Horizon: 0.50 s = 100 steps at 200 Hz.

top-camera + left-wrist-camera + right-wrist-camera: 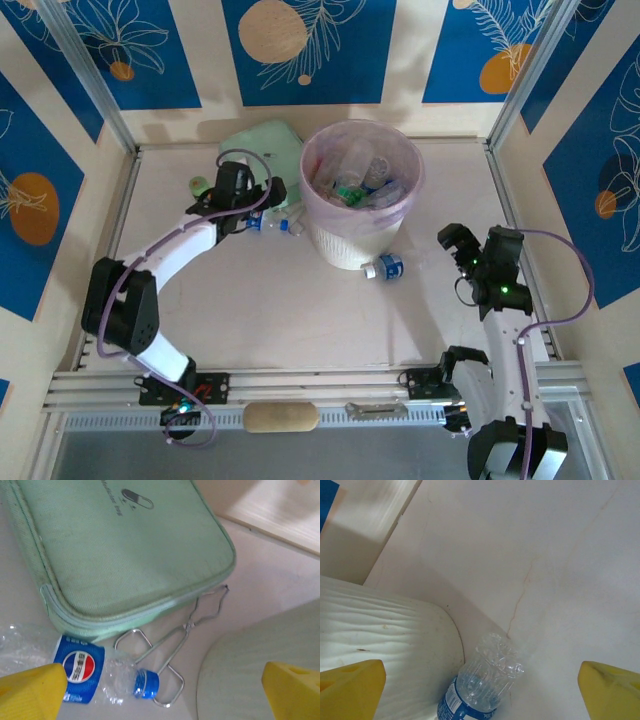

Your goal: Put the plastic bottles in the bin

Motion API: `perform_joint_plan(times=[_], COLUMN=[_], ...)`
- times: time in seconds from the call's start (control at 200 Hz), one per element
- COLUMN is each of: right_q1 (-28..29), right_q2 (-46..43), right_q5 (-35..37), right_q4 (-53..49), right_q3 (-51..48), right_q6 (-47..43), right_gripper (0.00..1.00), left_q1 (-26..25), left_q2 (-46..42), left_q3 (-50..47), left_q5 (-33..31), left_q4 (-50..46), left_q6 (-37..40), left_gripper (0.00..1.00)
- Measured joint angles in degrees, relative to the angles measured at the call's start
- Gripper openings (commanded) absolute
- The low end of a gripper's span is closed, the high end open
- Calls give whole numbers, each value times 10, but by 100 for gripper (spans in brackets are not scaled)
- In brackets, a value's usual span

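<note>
The bottle's label (80,667) by the pouch lies clear of the wire tongs (188,626), so my left gripper should keep moving until its fingers are around the label.
The bin (340,245), a white woven wastebasket with a pink liner, stands at the back centre with several plastic bottles (355,180) inside. A clear bottle (383,267) with a blue label lies against its base on the right. In the right wrist view that bottle (485,680) rests beside the bin wall (385,635), between the open fingers of my right gripper (481,687) (462,248). Left of the bin lies an uncrushed blue-capped bottle (275,222) (80,672). My left gripper (162,697) (262,205) hangs open over its cap end, holding nothing.
A mint-green zip pouch (115,545) (262,145) lies behind the left bottle, with wire tongs (170,650) next to the cap. A small green-lidded jar (200,186) sits far left. Frame posts and walls ring the table.
</note>
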Motion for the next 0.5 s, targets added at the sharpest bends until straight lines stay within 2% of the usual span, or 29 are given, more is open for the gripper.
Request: perform_joint_plan(times=[0.215,0.36,0.5], right_q1=[0,0,0], right_q2=[0,0,-3], right_q5=[-2,-1,-1], right_q4=[33,34,38], right_q3=[-1,-2,-11], right_q6=[14,14,14], right_gripper=[99,99,99], left_q1=[-28,-43,-45], left_q2=[70,78,79], left_q3=[50,47,40], left_q5=[-94,-150,-175], left_q4=[-43,-71,-79], left_q6=[-73,-150,-211], left_gripper=[100,100,100])
